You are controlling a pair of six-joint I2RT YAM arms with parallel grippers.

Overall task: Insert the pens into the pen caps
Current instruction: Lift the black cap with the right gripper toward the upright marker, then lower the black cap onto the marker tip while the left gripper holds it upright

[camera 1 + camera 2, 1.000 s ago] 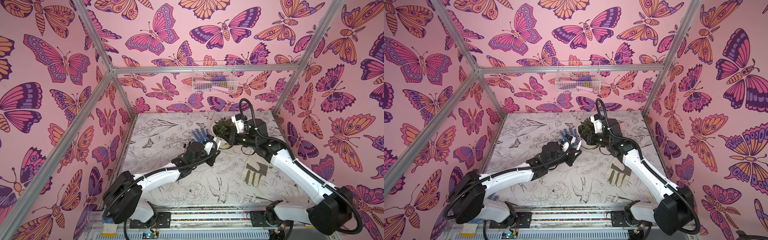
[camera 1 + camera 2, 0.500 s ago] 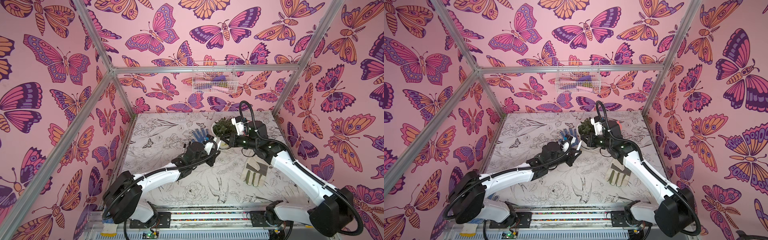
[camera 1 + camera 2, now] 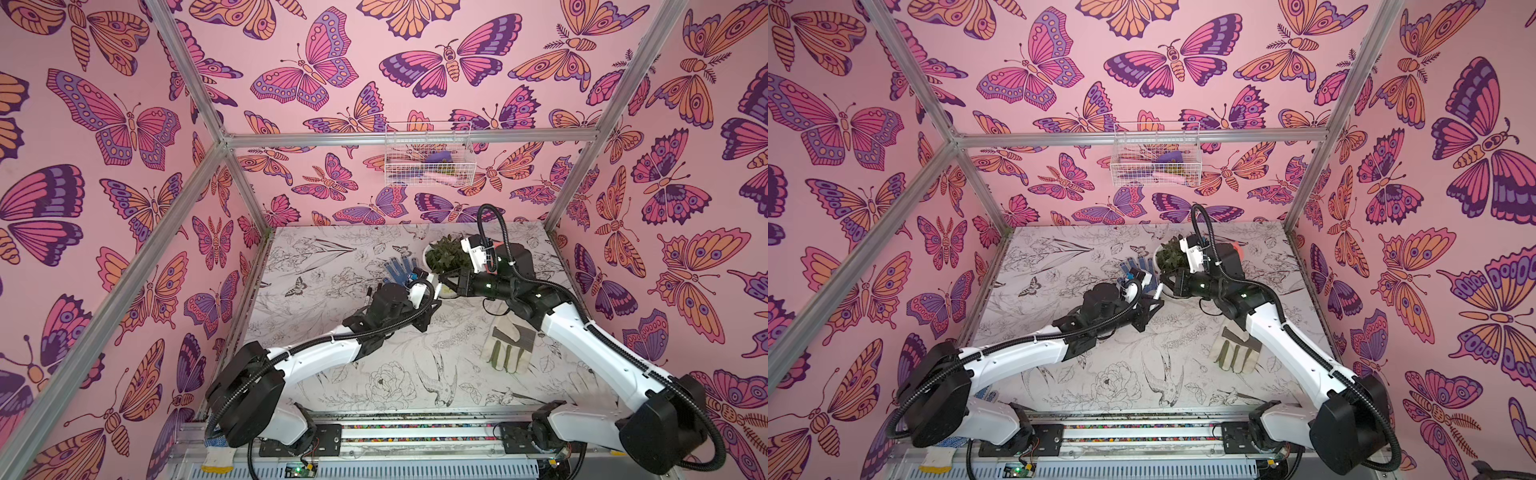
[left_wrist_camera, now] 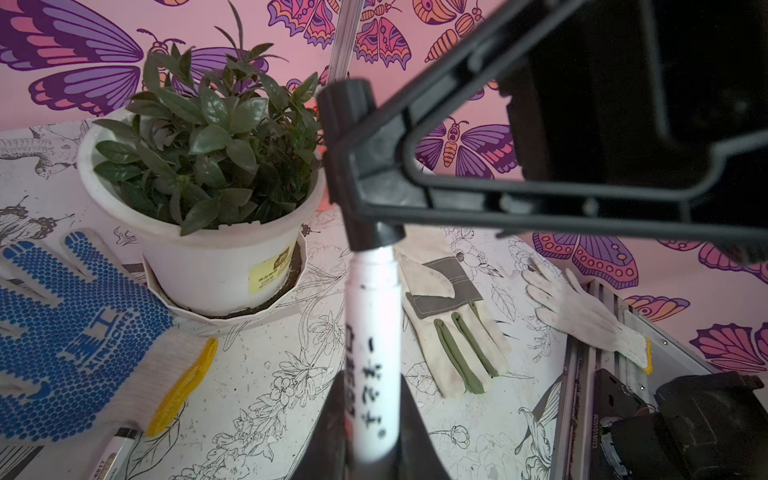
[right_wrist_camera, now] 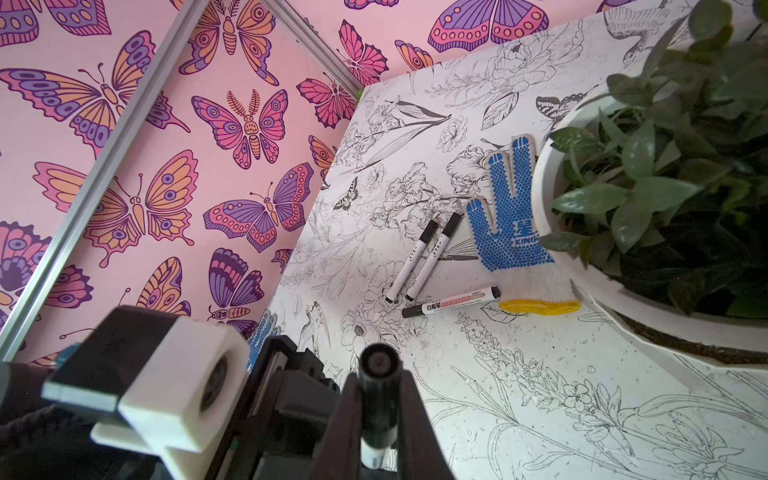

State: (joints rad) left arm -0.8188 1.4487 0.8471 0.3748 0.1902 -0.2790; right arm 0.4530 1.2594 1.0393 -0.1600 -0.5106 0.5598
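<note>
Next, my right gripper opens and moves its hold toward the cap's closed end (image 4: 345, 89), then pushes the cap further on, because the pen's white neck (image 4: 374, 267) shows below the pen cap.
My left gripper (image 4: 372, 386) is shut on a white pen (image 4: 372, 332) with dark print. The pen's far end sits in a black pen cap (image 4: 365, 174). My right gripper (image 5: 380, 386) is shut on that pen cap (image 5: 379, 361), and a short white piece of the pen (image 5: 372, 455) shows below it. In both top views the left gripper (image 3: 430, 295) and the right gripper (image 3: 444, 280) meet tip to tip beside the plant pot. Three more pens (image 5: 434, 255) with black ends lie together on the table by the blue glove.
A white potted plant (image 3: 446, 255) stands just behind the grippers. A blue-dotted glove (image 3: 399, 268) lies left of it. A beige work glove (image 3: 509, 345) and a white knit glove (image 3: 590, 380) lie under the right arm. A wire basket (image 3: 428, 160) hangs on the back wall.
My right gripper has moved left with the pen cap, closing onto the end of the pen. The left arm has stayed still.
</note>
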